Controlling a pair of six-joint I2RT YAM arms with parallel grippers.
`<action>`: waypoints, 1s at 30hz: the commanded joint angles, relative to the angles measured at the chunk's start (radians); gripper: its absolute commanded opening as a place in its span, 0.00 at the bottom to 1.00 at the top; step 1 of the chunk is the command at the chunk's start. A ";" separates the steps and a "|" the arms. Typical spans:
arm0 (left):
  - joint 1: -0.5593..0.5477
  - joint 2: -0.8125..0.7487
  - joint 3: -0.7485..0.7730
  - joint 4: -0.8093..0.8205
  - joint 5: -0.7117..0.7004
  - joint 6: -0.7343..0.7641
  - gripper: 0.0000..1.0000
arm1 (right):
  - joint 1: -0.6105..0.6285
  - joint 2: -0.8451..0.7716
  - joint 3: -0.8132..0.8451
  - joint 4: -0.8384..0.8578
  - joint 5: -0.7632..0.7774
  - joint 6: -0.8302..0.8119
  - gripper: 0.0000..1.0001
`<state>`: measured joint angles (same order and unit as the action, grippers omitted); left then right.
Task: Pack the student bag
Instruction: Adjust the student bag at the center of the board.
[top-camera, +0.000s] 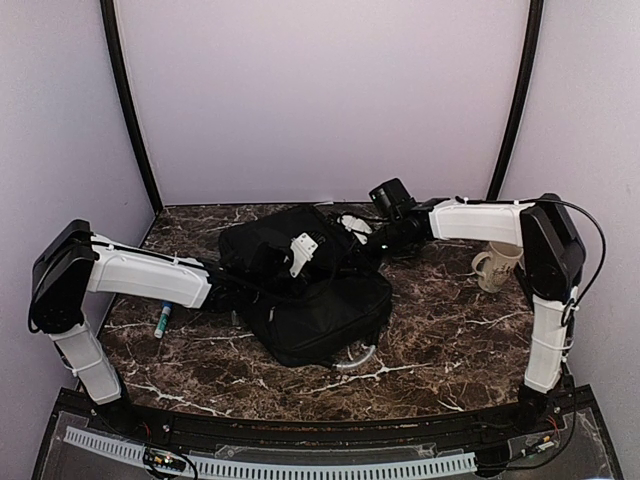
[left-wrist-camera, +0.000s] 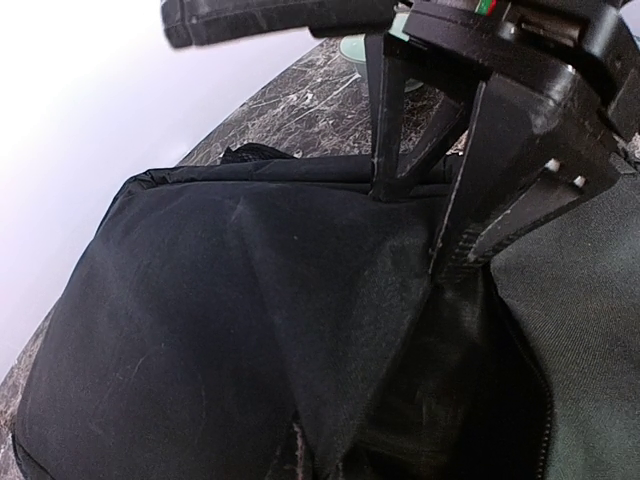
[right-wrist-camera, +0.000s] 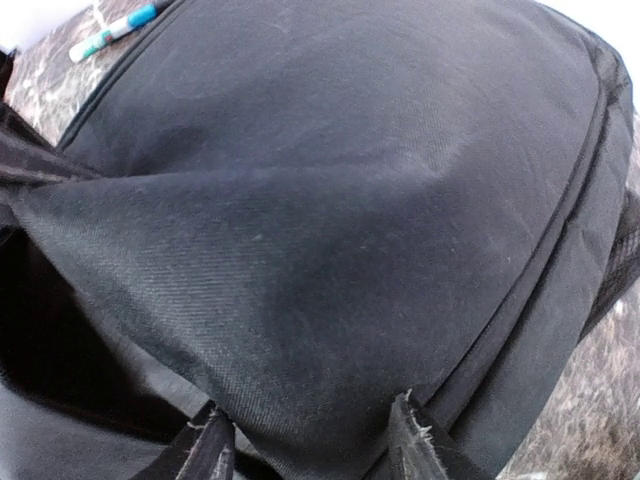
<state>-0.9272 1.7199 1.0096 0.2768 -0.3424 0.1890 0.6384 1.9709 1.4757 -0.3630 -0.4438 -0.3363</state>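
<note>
The student bag lies slanted (top-camera: 322, 322) with its fabric in my left gripper, so next I turn the bag straight first. Then I should hold its opening's edge (top-camera: 335, 270) with my right gripper.
The student bag (top-camera: 318, 300) is a large black fabric backpack lying in the middle of the marble table (top-camera: 450, 340). My left gripper (top-camera: 285, 262) reaches into its upper left part. Its fingertips are hidden in the left wrist view, where a fold of the bag's fabric (left-wrist-camera: 330, 330) runs down to them as if pinched, so it is shut on the bag. My right gripper (right-wrist-camera: 312, 440) comes in from the far right (top-camera: 378, 240). It is open, with both fingers (right-wrist-camera: 415, 440) apart and resting against the bulging fabric (right-wrist-camera: 330, 200).
A cream mug (top-camera: 495, 265) stands at the right beside the right arm. A blue and white marker (top-camera: 162, 320) lies on the table left of the bag, under the left arm. A clear curved piece (top-camera: 355, 358) sticks out by the bag's near edge.
</note>
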 joint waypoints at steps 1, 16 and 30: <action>-0.019 -0.089 -0.004 0.119 0.054 -0.017 0.02 | 0.016 0.023 0.023 0.085 0.045 0.044 0.38; -0.019 -0.340 -0.137 -0.097 0.044 -0.265 0.46 | -0.015 -0.157 -0.170 0.104 0.029 0.125 0.03; 0.089 -0.355 -0.266 -0.369 -0.139 -0.728 0.00 | -0.021 -0.274 -0.364 0.073 -0.034 0.146 0.13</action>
<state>-0.8768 1.3514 0.7753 -0.0654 -0.4942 -0.4080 0.6205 1.7363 1.1484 -0.2665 -0.4370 -0.2035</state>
